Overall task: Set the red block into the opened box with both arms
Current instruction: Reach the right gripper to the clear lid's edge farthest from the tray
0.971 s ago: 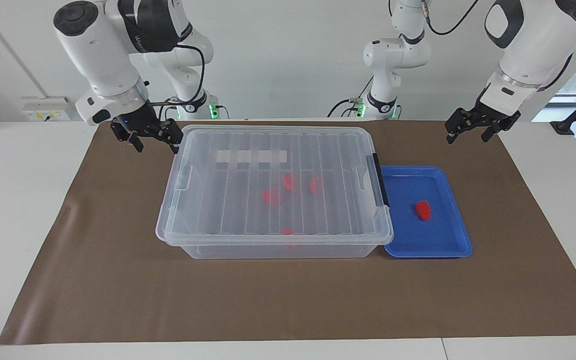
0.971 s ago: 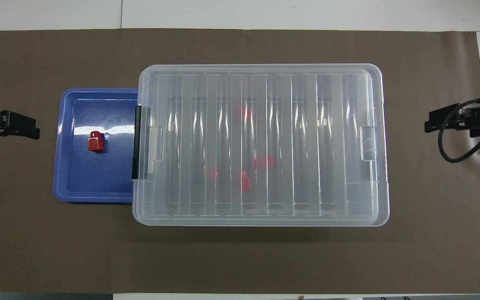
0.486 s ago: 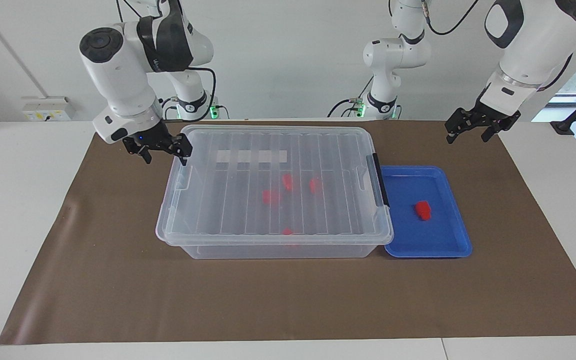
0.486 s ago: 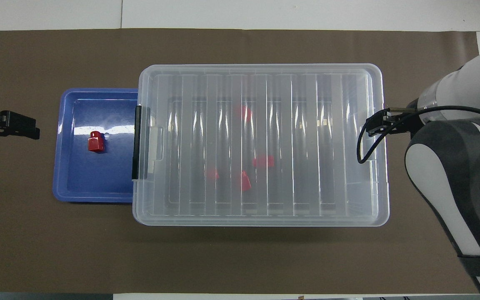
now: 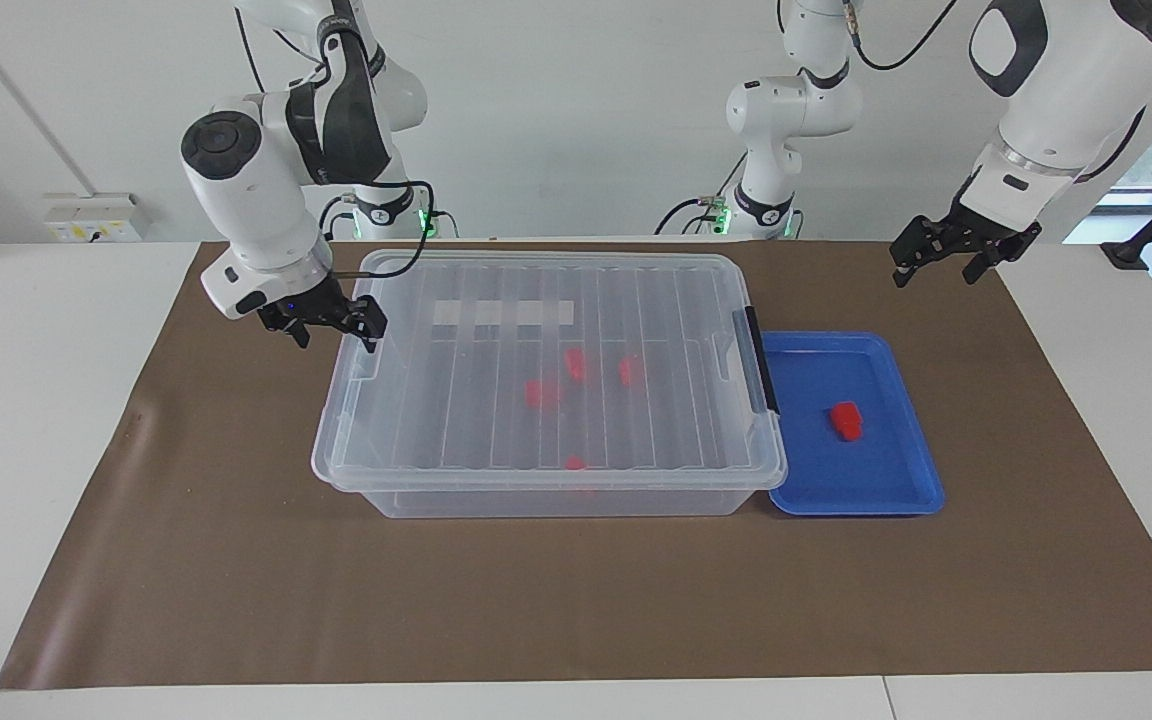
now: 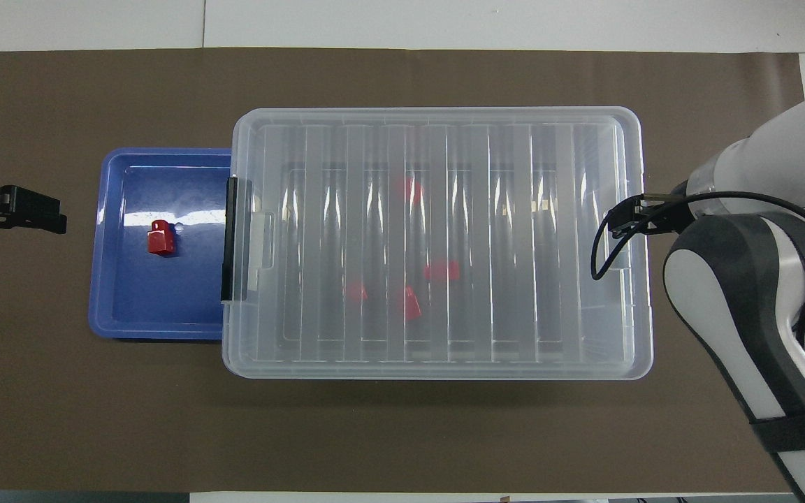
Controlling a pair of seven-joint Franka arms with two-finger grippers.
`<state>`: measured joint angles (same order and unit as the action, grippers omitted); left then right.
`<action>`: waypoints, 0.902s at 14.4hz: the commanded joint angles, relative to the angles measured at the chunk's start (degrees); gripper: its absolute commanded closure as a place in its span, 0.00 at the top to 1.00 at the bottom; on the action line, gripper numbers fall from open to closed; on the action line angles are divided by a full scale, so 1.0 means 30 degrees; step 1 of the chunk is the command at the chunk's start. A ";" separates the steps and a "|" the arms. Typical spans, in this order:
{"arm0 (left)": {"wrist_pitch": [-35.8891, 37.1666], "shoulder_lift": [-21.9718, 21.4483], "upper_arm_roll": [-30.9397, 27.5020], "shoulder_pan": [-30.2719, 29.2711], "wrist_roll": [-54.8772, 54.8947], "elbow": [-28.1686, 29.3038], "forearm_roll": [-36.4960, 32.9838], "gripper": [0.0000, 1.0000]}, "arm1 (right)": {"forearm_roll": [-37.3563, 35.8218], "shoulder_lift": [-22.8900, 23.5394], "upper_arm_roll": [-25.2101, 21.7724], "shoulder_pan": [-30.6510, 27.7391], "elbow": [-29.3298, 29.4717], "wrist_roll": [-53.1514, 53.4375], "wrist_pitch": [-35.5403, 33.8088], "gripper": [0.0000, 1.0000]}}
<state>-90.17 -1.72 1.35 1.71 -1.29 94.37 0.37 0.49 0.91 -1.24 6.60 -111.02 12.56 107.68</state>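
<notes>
I expect the ribbed lid (image 6: 437, 243) to slide flat along the box when I pull it with my right gripper, because the lid's edge is over the black latch (image 6: 235, 239).
The clear box (image 5: 546, 478) (image 6: 437, 370) stands mid-table with its ribbed lid (image 5: 636, 300) lying flat on it. Several red blocks show dimly through the lid. One red block (image 5: 846, 420) (image 6: 161, 237) lies in the blue tray (image 5: 836, 480) (image 6: 158, 307) beside the box's black latch (image 5: 761, 360). My right gripper (image 5: 334, 335) (image 6: 629, 218) hangs open over the lid's edge at the right arm's end of the box; whether it touches, I cannot tell. Over the brown mat beside the tray, my left gripper (image 5: 934, 272) (image 6: 60, 215) waits open and empty.
A brown mat (image 5: 576, 600) covers the table under the box and tray. The tray touches the box's latch end. White tabletop (image 5: 36, 400) runs along both ends of the mat.
The right gripper has come down and moved in from over the mat to the box's end, its arm now filling that side of the overhead view. The left arm has not moved.
</notes>
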 commanded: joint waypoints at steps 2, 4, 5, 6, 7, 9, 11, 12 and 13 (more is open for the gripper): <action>0.0348 -0.0599 -0.0010 -0.0247 -0.0064 0.0565 0.0345 1.00 | -0.0251 -0.1005 0.0149 -0.0618 -0.1665 -0.0116 0.0904 1.00; -0.0234 -0.0658 0.0019 -0.0246 -0.0184 0.0769 0.0345 1.00 | -0.0251 -0.1034 0.0149 -0.1025 -0.1724 -0.0727 0.0875 1.00; -0.1021 -0.0861 0.0048 -0.0246 -0.0126 0.1438 0.0345 1.00 | -0.0251 -0.1121 0.0149 -0.1347 -0.1840 -0.1311 0.0904 1.00; -0.2276 -0.1327 0.0048 -0.0246 -0.0154 0.2518 0.0345 1.00 | -0.0251 -0.1151 0.0149 -0.1554 -0.1987 -0.1810 0.0933 1.00; -0.3652 -0.1680 0.0048 -0.0246 -0.0155 0.3601 0.0345 1.00 | -0.0251 -0.1180 0.0149 -0.1701 -0.2046 -0.2105 0.0992 1.00; -0.5329 -0.2093 0.0048 -0.0246 0.0049 0.5248 0.0345 1.00 | -0.0251 -0.1181 0.0149 -0.2052 -0.2134 -0.2633 0.1402 1.00; -0.6559 -0.1947 0.0048 -0.0188 0.0080 0.6331 0.0345 1.00 | -0.0251 -0.1210 0.0120 -0.2316 -0.2164 -0.3102 0.1403 1.00; -0.7813 -0.2092 0.0077 -0.0130 0.0080 0.7439 0.0345 1.00 | -0.0251 -0.1181 0.0091 -0.2520 -0.2164 -0.3278 0.1403 1.00; -0.9276 -0.2093 0.0048 -0.0100 0.0022 0.8320 0.0345 1.00 | -0.0280 -0.1181 0.0120 -0.2899 -0.2135 -0.3657 0.1403 1.00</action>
<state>-110.83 -5.47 1.32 1.65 -1.47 112.33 0.38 0.43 -1.18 -1.28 0.02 -115.60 4.05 110.55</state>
